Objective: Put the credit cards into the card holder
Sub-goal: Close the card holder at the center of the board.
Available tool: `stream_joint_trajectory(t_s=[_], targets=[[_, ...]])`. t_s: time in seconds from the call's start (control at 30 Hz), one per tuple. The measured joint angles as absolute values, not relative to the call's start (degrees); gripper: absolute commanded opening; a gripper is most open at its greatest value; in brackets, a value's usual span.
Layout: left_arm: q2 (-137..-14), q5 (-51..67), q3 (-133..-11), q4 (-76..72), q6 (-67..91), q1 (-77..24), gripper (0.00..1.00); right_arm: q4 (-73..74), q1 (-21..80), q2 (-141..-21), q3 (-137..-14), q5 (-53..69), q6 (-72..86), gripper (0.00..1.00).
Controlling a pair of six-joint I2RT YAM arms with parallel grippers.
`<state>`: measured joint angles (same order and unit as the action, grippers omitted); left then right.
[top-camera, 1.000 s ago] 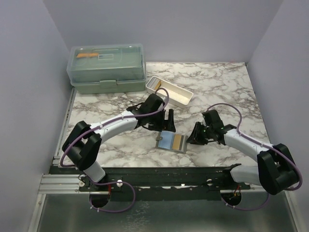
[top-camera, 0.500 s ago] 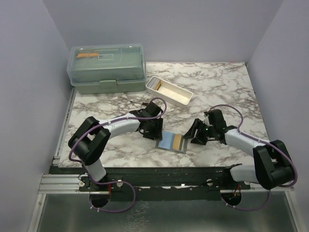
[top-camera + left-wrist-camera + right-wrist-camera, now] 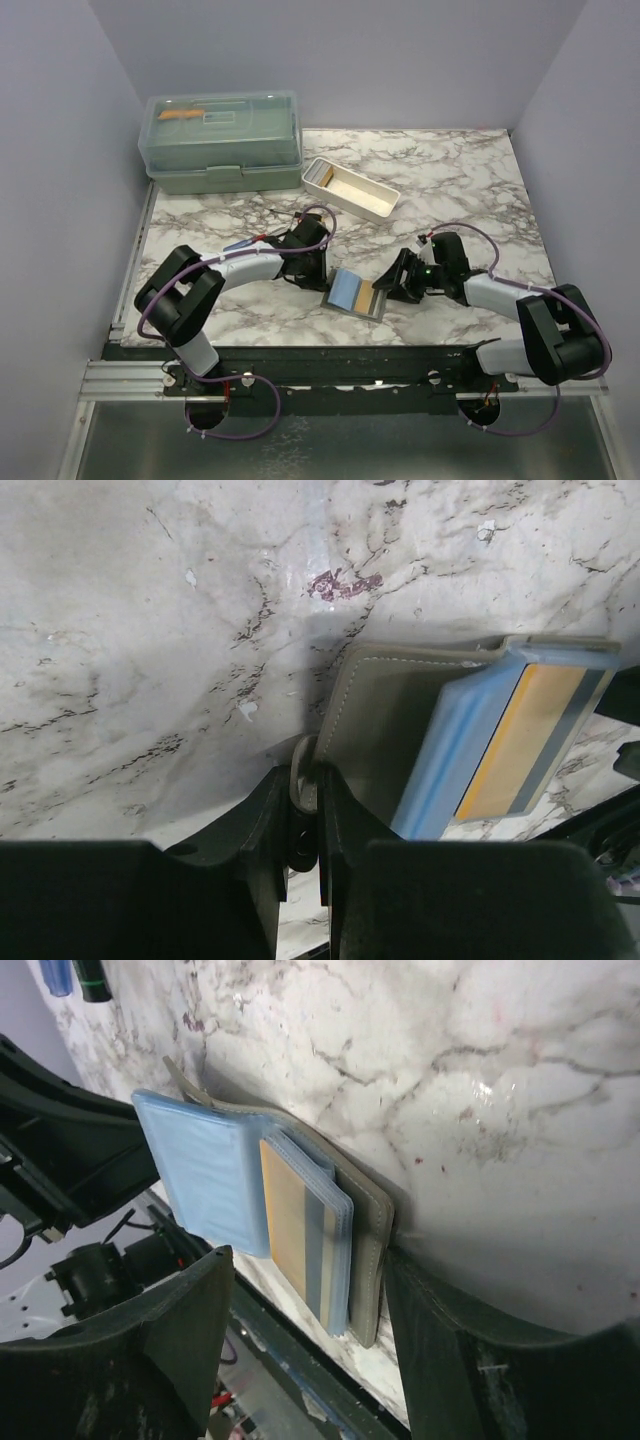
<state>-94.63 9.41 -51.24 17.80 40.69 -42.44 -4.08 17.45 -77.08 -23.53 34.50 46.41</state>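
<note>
My right gripper should fold the cover shut before the strap goes across, because the card holder's cover lies open (image 3: 367,299) beside the strap (image 3: 303,765) in my left gripper.
The card holder (image 3: 352,293) lies open on the marble near the front edge, grey-olive outside (image 3: 385,715). A light blue leaf (image 3: 200,1165) and a tan credit card (image 3: 288,1215) in a clear sleeve show inside it. My left gripper (image 3: 315,272) is at the holder's left edge, shut on the small strap there (image 3: 304,780). My right gripper (image 3: 392,287) is open at the holder's right edge (image 3: 368,1260). One finger (image 3: 440,1340) rests by the grey cover and the other (image 3: 185,1330) stands off over the blue side, and nothing is gripped.
A white tray (image 3: 378,208) stands behind the holder, with tan cards (image 3: 322,172) at its far end. A big green lidded box (image 3: 220,140) sits at the back left. The table's front rail (image 3: 340,358) runs just below the holder.
My left gripper has come down to the holder's left edge and closed from wide open onto its strap. My right gripper has opened and moved in to the holder's right edge.
</note>
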Motion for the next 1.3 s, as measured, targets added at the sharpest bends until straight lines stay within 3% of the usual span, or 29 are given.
stream_joint_trajectory(t_s=[0.43, 0.83, 1.13, 1.3], targets=[[-95.26, 12.25, -50.35, 14.37, 44.12, -43.57, 0.09, -5.61, 18.06, -67.05, -21.47, 40.42, 52.56, 0.64], [-98.96, 14.68, -53.34, 11.90, 46.41, -47.37, 0.08, -8.97, 21.80, -73.91, -23.33, 41.17, 54.41, 0.63], [-97.78, 15.70, -51.55, 10.35, 46.94, -47.07, 0.38, -9.39, 22.17, -77.60, -23.33, 39.75, 53.30, 0.57], [-94.08, 15.88, -49.04, 10.92, 46.94, -46.02, 0.50, -9.85, 22.48, -79.31, -23.35, 39.59, 52.47, 0.45]])
